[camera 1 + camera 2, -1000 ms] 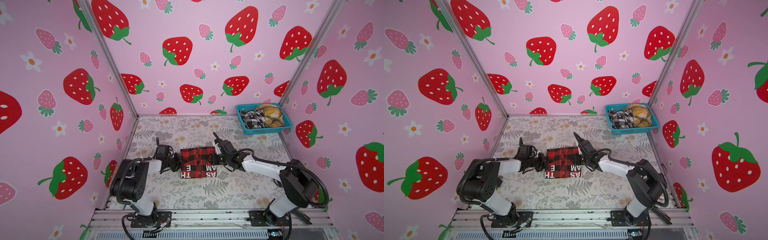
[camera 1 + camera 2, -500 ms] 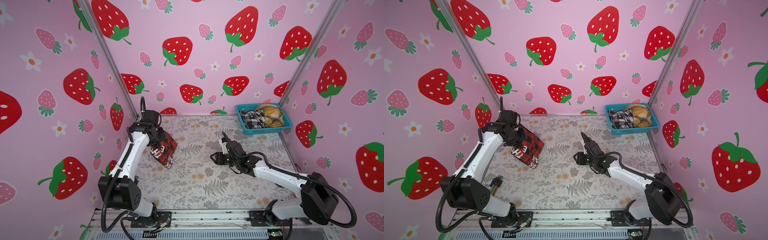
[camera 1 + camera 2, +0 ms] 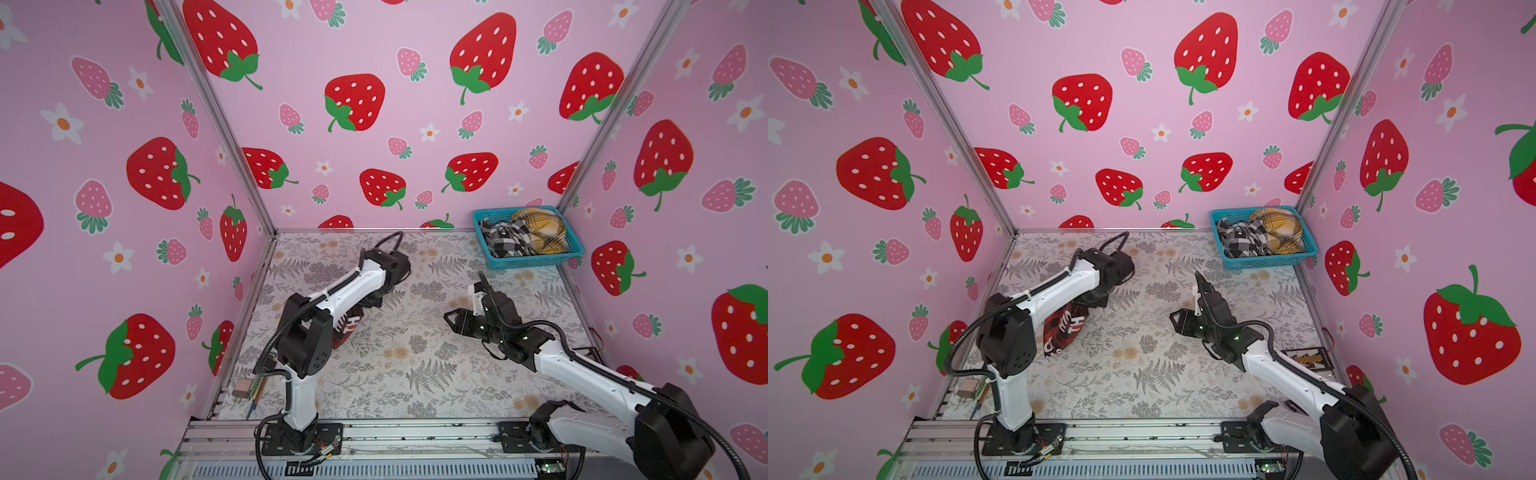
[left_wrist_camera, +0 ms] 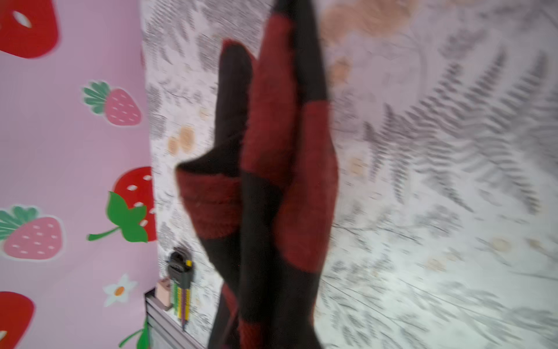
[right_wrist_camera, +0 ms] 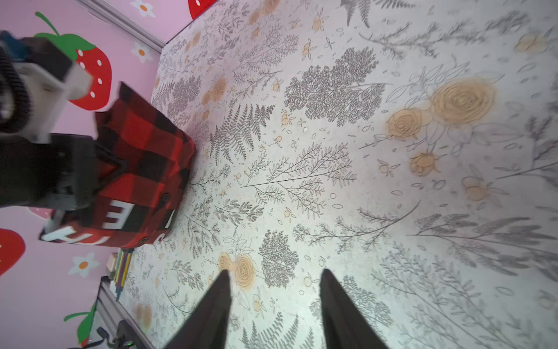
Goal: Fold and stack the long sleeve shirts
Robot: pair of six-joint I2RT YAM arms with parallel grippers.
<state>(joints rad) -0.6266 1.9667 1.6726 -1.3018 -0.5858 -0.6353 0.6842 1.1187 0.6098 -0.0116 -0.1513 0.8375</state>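
The red-and-black check shirt [image 3: 1064, 328] is hanging crooked and bunched up from the robot's left gripper, so the robot should spread the shirt flat in the middle [image 3: 1129, 336] and straighten it with both grippers.
A folded red-and-black check long sleeve shirt [image 3: 1065, 332] with white block letters hangs tilted over the left of the table, partly under my left forearm in both top views [image 3: 349, 328]. My left gripper [image 5: 117, 163] is shut on its upper edge. In the left wrist view the cloth [image 4: 271, 181] fills the middle and hides the fingers. My right gripper [image 5: 273, 272] hangs open and holds nothing, over the bare table right of centre [image 3: 451, 320]. Two more plaid shirts, a black-and-white one [image 3: 505, 241] and a yellow one [image 3: 540, 232], lie bunched in the basket.
A teal basket [image 3: 528, 262] stands in the back right corner. A set of coloured hex keys [image 3: 255, 388] and a small box lie at the front left edge. A black card [image 3: 1308, 359] lies by the right wall. Pink walls close three sides.
The left arm carried the shirt from the table's middle up toward the left wall, and holds it up over the table's left side. The right gripper let go, drew back right and opened wider.
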